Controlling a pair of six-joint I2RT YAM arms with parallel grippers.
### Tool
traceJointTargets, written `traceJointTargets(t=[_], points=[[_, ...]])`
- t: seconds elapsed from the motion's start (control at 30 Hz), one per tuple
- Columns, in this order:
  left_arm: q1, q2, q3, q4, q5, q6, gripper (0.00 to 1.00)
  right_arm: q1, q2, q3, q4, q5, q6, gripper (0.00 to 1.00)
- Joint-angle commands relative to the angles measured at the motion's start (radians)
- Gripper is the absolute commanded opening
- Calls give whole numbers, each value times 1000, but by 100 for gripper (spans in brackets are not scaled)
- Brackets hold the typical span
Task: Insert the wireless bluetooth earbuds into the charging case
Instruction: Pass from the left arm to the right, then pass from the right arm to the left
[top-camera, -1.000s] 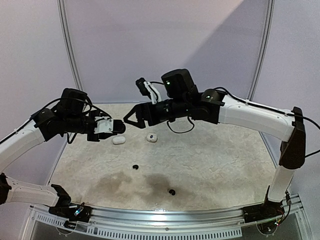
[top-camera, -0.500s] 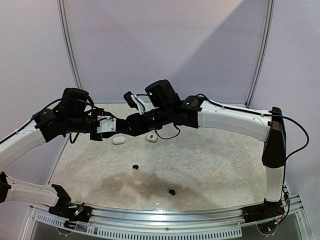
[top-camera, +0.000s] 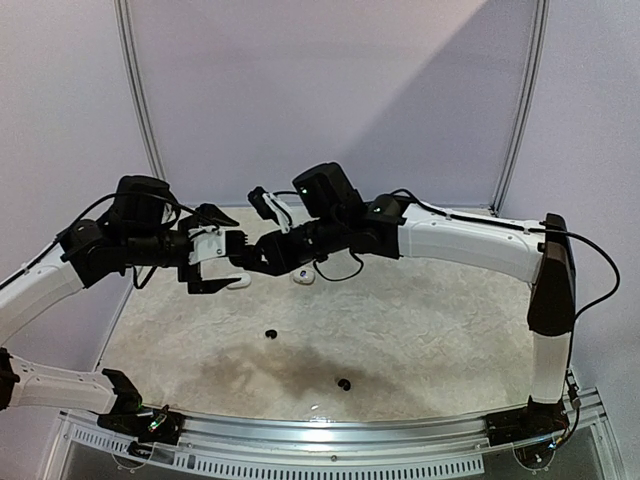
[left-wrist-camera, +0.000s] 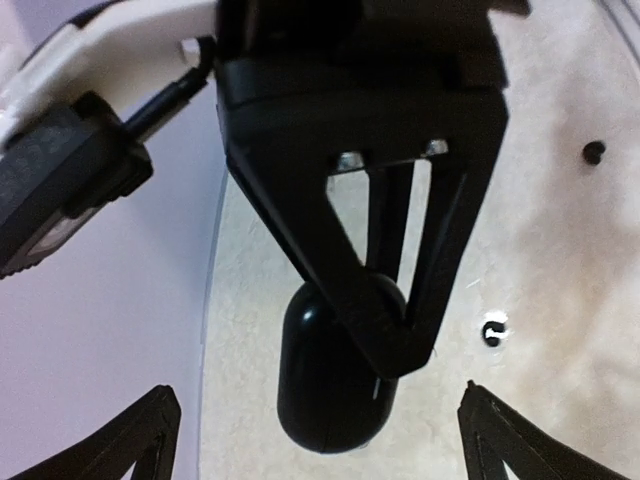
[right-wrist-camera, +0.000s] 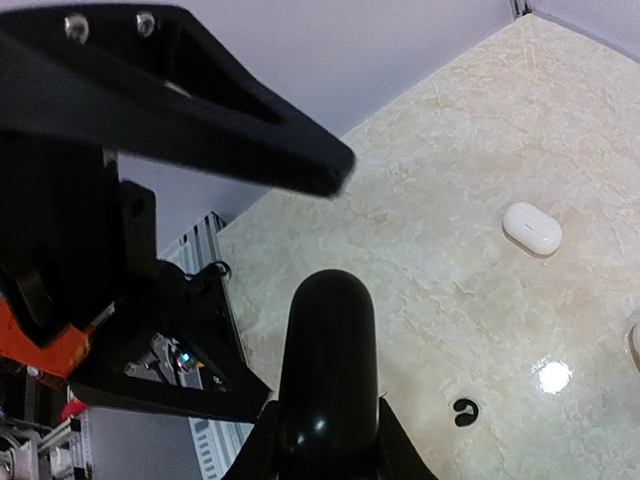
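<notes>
I should expect to find empty sockets inside the closed black charging case (left-wrist-camera: 338, 372) when I open its lid, because the black earbuds (top-camera: 271, 334) lie loose below it.
A black charging case (top-camera: 243, 254) hangs in the air above the table's back left. My right gripper (top-camera: 252, 258) is shut on its end, fingers (left-wrist-camera: 392, 330) clamped over it. The case (right-wrist-camera: 328, 350) stands up between those fingers in the right wrist view. My left gripper (top-camera: 222, 251) is open, its fingertips (left-wrist-camera: 150, 440) spread wide on either side of the case (left-wrist-camera: 325, 400) without touching it. Two black earbuds (top-camera: 270, 333) (top-camera: 344, 384) lie on the table below; one earbud (right-wrist-camera: 465, 411) shows in the right wrist view and both earbuds (left-wrist-camera: 594, 152) in the left wrist view.
A closed white case (top-camera: 238, 281) and a second white case (top-camera: 303, 275) lie on the table under the grippers. The first white case (right-wrist-camera: 532, 227) also shows in the right wrist view. The marbled tabletop (top-camera: 430, 330) ends at a metal rail (top-camera: 330, 430) in front.
My right arm moved left and closed its gripper on the black case. My left gripper, which held the case, has opened wide and let it go.
</notes>
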Motion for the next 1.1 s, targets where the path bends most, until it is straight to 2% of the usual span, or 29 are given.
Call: traceJointTargets(t=[0.0,0.07,0.17,0.3,0.4,0.5,0.57,0.77,0.93,1.07], points=[[21,-25,46,-112,244,-206,99,-4,-171,-160,79,-8,-174,0],[24,-32,60,-96,360,-325,99,-6,-284,-260,150,-9,-275,0],[27,-33,61,9,475,-537,99,-4,-437,-373,216,-7,-374,0],[28,-26,25,252,553,-813,98,-2,-550,-438,256,-22,-474,0],[26,-2,9,485,641,-1037,85,0,-580,-432,260,-36,-512,0],[11,34,8,708,724,-1186,69,2,-582,-405,258,-57,-530,0],[-7,50,11,751,730,-1219,62,3,-577,-385,251,-70,-540,0],[-38,65,21,765,733,-1211,60,12,-550,-343,241,-95,-553,0],[-46,66,15,770,741,-1202,48,13,-538,-335,243,-92,-550,0],[-53,68,12,782,753,-1197,44,13,-529,-332,248,-87,-548,0]])
